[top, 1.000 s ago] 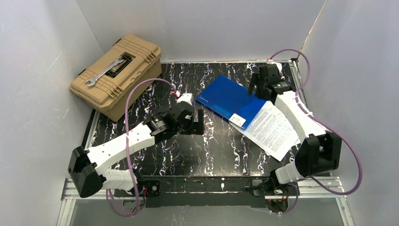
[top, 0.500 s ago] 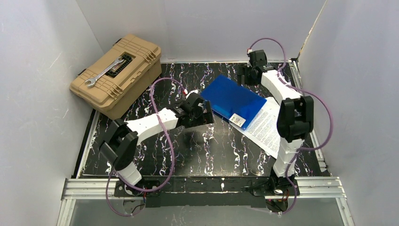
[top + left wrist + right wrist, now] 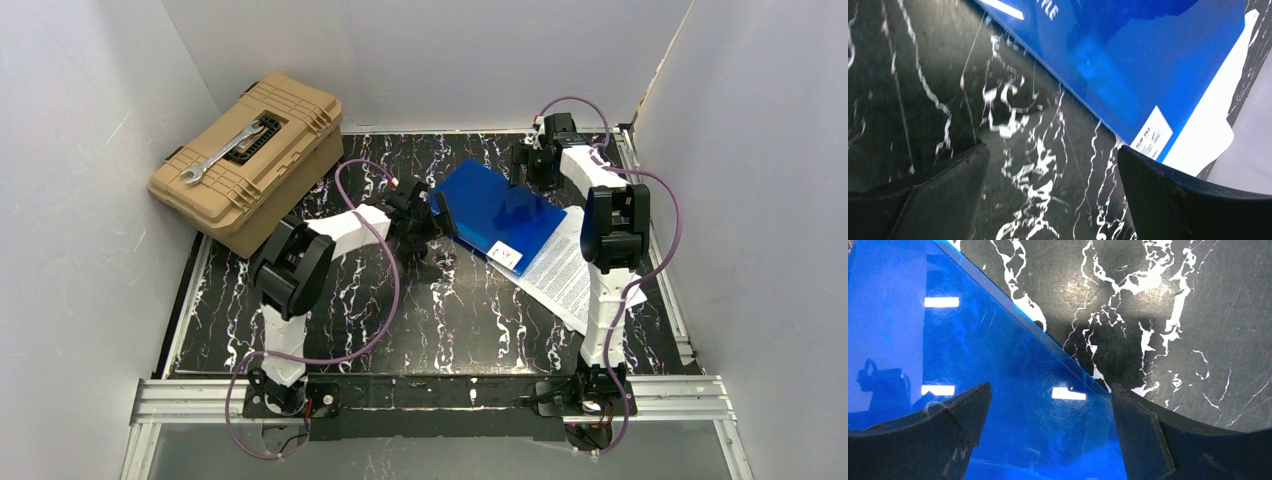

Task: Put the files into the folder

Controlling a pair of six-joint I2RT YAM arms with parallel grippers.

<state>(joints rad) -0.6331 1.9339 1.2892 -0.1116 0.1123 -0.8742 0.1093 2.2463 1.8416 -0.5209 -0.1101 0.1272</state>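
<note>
Next, I slide the folder [image 3: 492, 207] clear with my right gripper and turn it straighter before the files go in, because the blue folder lies at a slant over the white files [image 3: 553, 242].
The blue folder [image 3: 497, 214] lies closed on the black marbled table, its white label [image 3: 507, 255] at the near corner. The white printed files [image 3: 572, 275] lie partly under its right side. My left gripper [image 3: 428, 222] is open at the folder's left edge; its view shows the folder [image 3: 1128, 65] and label [image 3: 1151, 138] just ahead, with table between the fingers. My right gripper [image 3: 528, 165] is open at the folder's far corner; its view shows the folder's edge [image 3: 998, 350] between the fingers, one finger [image 3: 948, 425] over the blue and the other at the edge.
A tan toolbox [image 3: 248, 159] with a wrench [image 3: 222, 154] on its lid stands at the back left. White walls close in on three sides. The metal rail [image 3: 430, 392] with the arm bases runs along the near edge.
Both arms have reached out. My left gripper moved right and away to the folder's left edge. My right gripper moved to the folder's far corner and came down.
</note>
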